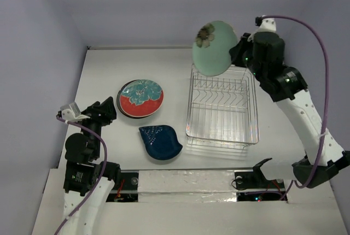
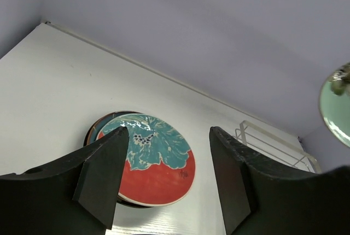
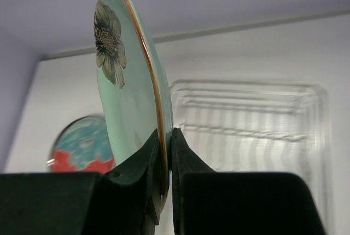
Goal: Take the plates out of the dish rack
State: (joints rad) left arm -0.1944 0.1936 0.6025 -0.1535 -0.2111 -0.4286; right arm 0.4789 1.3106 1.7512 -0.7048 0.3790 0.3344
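My right gripper is holding the mint green plate point(image 1: 213, 52) clear of the rack, flower side up. It should keep carrying the mint green plate until that plate rests on the red plate point(image 1: 141, 99).
My right gripper point(image 1: 236, 53) is shut on the rim of the mint green plate point(image 1: 214, 47), which has a dark flower on it, and holds it on edge in the air over the far left corner of the dish rack point(image 1: 223, 105). In the right wrist view the plate point(image 3: 128, 90) stands between my fingertips point(image 3: 165, 153), with the silver wire rack point(image 3: 249, 120) to its right. The rack holds no plates. The red plate with a teal flower point(image 1: 141, 98) lies on a stack on the table. The navy leaf-shaped dish point(image 1: 159, 142) lies near it. My left gripper point(image 2: 167, 175) is open and empty, near the red plate point(image 2: 147, 161).
The stack under the red plate shows a dark rim point(image 2: 94, 131). White walls close the table at the back and left. The rack point(image 2: 273, 145) shows at the right of the left wrist view, with the mint plate point(image 2: 336, 104) above it.
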